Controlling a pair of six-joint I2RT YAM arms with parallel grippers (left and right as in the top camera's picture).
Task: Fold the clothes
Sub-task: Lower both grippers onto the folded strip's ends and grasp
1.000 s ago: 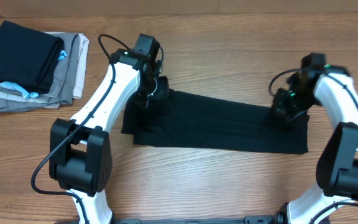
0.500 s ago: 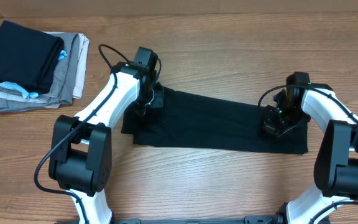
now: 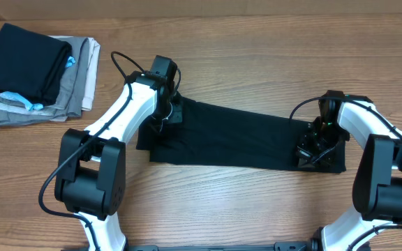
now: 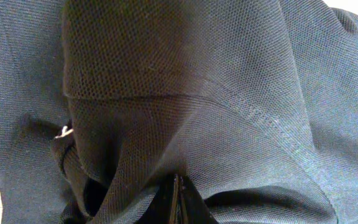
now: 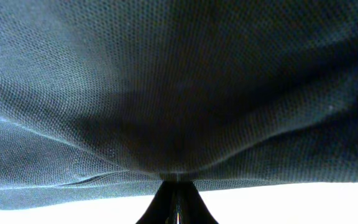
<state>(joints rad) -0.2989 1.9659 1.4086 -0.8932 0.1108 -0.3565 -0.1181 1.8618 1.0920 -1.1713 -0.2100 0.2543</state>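
Observation:
The black shirt's end [image 3: 149,143] is bunched up under my left gripper. My left gripper should move away, and my right gripper should grab the front edge [image 3: 192,160] near it.
The clothes [image 3: 236,139] are a black shirt lying as a long, narrow strip across the middle of the wooden table. My left gripper [image 3: 167,111] sits at the strip's left end, shut on a bunched fold of the mesh fabric [image 4: 185,74], which fills the left wrist view. At the strip's right end, my right gripper [image 3: 310,150] is shut on the fabric's edge. In the right wrist view the cloth [image 5: 179,81] lies on the table in loose folds at the shut jaws [image 5: 176,182]. No logo shows.
A stack of folded grey and beige garments [image 3: 68,84] with a black one [image 3: 23,59] on top lies at the back left corner. Bare wood [image 3: 257,56] lies behind the strip and in front of it.
My right gripper has moved inward and toward the front edge, coming down onto the right end of the shirt. The left gripper shifted slightly early on and has since stayed put.

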